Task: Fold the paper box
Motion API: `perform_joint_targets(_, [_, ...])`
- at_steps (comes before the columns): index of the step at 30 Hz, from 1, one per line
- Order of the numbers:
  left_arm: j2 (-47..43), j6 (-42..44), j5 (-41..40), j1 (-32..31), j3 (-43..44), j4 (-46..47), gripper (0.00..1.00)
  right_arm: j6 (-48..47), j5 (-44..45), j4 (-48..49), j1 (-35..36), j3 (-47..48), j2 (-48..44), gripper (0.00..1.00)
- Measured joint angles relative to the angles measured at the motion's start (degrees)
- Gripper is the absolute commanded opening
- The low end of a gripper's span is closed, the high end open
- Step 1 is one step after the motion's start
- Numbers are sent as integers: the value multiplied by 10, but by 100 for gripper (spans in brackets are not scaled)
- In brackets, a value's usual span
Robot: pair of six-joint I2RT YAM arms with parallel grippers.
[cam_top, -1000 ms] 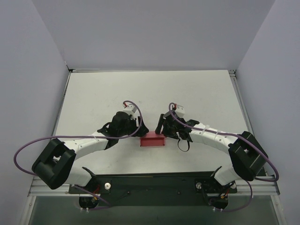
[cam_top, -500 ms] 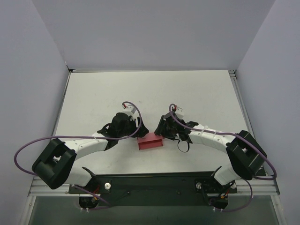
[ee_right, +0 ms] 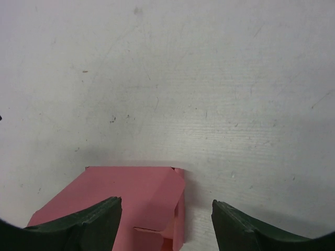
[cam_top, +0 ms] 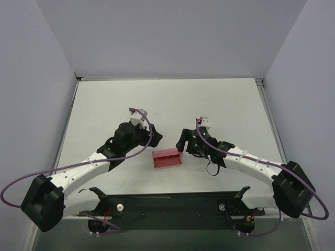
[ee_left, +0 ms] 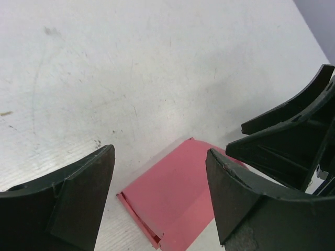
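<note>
The robot's right gripper should come around from the box's near side and pinch the lid's front corner, because the lid stands open along the paper box's near edge.
The paper box is a pink-red card piece lying on the white table between my two arms, with one long wall folded up and a small end flap turned in. My left gripper hovers just up-left of it, open and holding nothing. In the left wrist view the paper box lies below and past the left gripper. My right gripper stands open at the box's right end. In the right wrist view the box's corner sits low between the spread fingers of the right gripper.
The right gripper's black fingers show at the right edge of the left wrist view, close to the left one. Grey walls enclose the table on three sides. The black base rail runs along the near edge.
Both grippers have drawn back from the box, the left up and left, the right to the right. The box now lies free and slightly turned.
</note>
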Motion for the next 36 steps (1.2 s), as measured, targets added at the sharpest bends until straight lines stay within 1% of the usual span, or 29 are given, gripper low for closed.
perform_joint_targets(3, [-56, 20, -14, -1, -10, -7, 80, -83, 0, 31, 0, -40, -61, 70])
perform_joint_targets(7, [-128, 35, -36, -21, -64, -16, 80, -191, -23, 57, 1, -91, -122, 70])
perform_joint_targets(12, [-190, 49, -67, -76, -122, -61, 80, -316, -45, 61, 26, -99, -143, 69])
perform_joint_targets(15, [-223, 52, -84, -110, -140, -74, 80, -365, -45, 60, 45, -99, -140, 68])
perform_joint_targets(21, [-244, 40, -108, -133, -165, -83, 77, -432, -28, 59, 77, -85, -92, 65])
perform_joint_targets(26, [-244, -4, -164, -137, -170, -117, 76, -465, 2, 70, 102, -70, -49, 61])
perform_joint_targets(30, [-253, -34, -188, -137, -186, -122, 75, -481, 24, 90, 110, -70, -23, 53])
perform_joint_targets(32, [-250, -43, -194, -137, -191, -123, 74, -487, 33, 99, 110, -70, -17, 50])
perform_joint_targets(33, [-246, -46, -197, -137, -191, -124, 72, -492, 39, 103, 111, -70, -14, 46])
perform_joint_targets(36, [-226, -56, -211, -137, -191, -125, 69, -500, 47, 114, 113, -69, -9, 40])
